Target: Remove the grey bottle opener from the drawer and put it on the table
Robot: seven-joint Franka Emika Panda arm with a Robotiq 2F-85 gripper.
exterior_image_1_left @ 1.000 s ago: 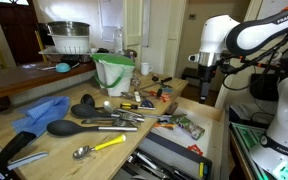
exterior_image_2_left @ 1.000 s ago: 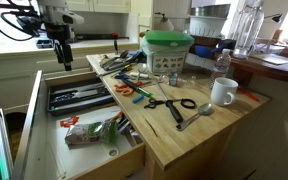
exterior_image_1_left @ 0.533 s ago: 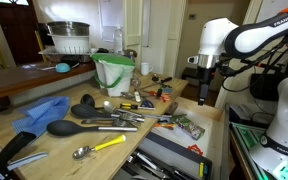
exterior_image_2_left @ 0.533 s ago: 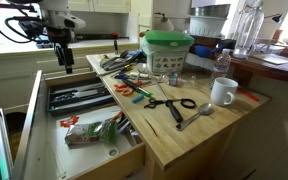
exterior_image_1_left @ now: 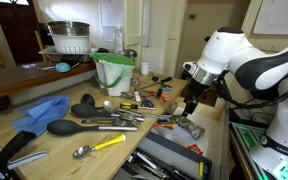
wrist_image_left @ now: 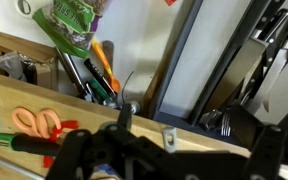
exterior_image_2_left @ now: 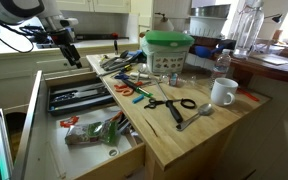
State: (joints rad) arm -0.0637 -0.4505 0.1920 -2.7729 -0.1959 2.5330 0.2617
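The fork trays [wrist_image_left: 252, 62] are next to my hanging gripper, which is away from the drawer's corner, so I should swing to my right and outward and come down over the loose tools [wrist_image_left: 100, 78] next to the green packet.
The pale-wood drawer [exterior_image_2_left: 96, 160] stands pulled out beside the table [exterior_image_2_left: 189, 135]. It holds a green packet [exterior_image_2_left: 96, 130], orange-handled tools [wrist_image_left: 101, 62] and grey tools. In the wrist view its pale floor [wrist_image_left: 149, 45] shows. I cannot pick out the grey bottle opener for certain. A small grey metal piece with a hole [wrist_image_left: 168, 137] lies on the table's wood edge [wrist_image_left: 234, 143]. My gripper [wrist_image_left: 169, 162] is dark and blurred, its fingers spread wide and empty. It hangs above the drawer in both exterior views [exterior_image_1_left: 189, 106] [exterior_image_2_left: 70, 57].
A dark long tray [exterior_image_2_left: 79, 97] holding forks [wrist_image_left: 229, 118] lies inside the pale drawer. Orange-handled scissors [wrist_image_left: 34, 120] lie at the table edge. Black ladles [exterior_image_1_left: 69, 125], a blue cloth [exterior_image_1_left: 42, 112], a green-white bucket [exterior_image_1_left: 114, 72] and a white mug [exterior_image_2_left: 222, 92] crowd the table.
The arm has swung down from its raised pose toward the open drawer. The gripper is now lower and closer to the table edge. Nothing on the table or in the drawer has moved.
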